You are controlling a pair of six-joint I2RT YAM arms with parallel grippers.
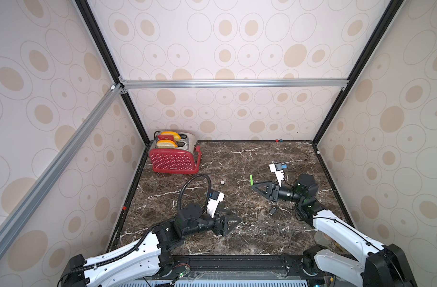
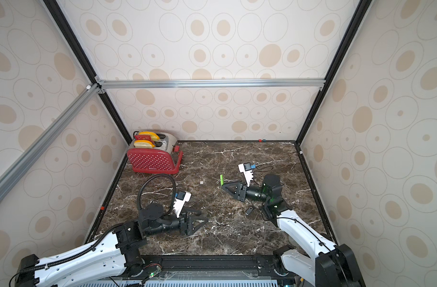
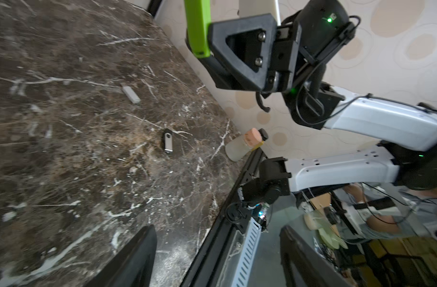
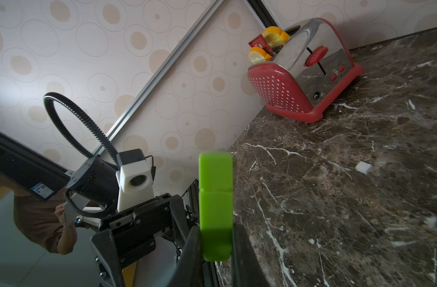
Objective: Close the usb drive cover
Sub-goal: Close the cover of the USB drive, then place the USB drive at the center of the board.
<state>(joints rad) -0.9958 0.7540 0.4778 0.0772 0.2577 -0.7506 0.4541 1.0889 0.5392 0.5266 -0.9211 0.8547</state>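
Observation:
The green usb drive's cover [image 4: 216,173] sits flush against its body, so I should keep bringing my right gripper down and then let the drive go on the clear marble [image 1: 252,203].
A bright green usb drive [image 1: 251,180] [image 2: 221,179] sticks up out of my right gripper [image 1: 252,185] [image 4: 216,233], which is shut on its lower end above the right middle of the marble table. In the right wrist view a seam crosses the green drive [image 4: 215,198] partway along, and the two parts sit flush. The left wrist view shows it [image 3: 197,27] from the side. My left gripper [image 1: 234,216] [image 2: 203,215] [image 3: 217,231] hangs open and empty over the front middle of the table, well apart from the drive.
A black and silver swivel usb stick [image 1: 272,210] [image 3: 168,143] lies on the table [image 1: 237,159] in front of my right gripper. A small white piece [image 1: 222,182] [image 4: 363,167] lies mid-table. A red toaster [image 1: 174,159] stands at the back left. A corked bottle [image 3: 239,146] stands at the front right edge.

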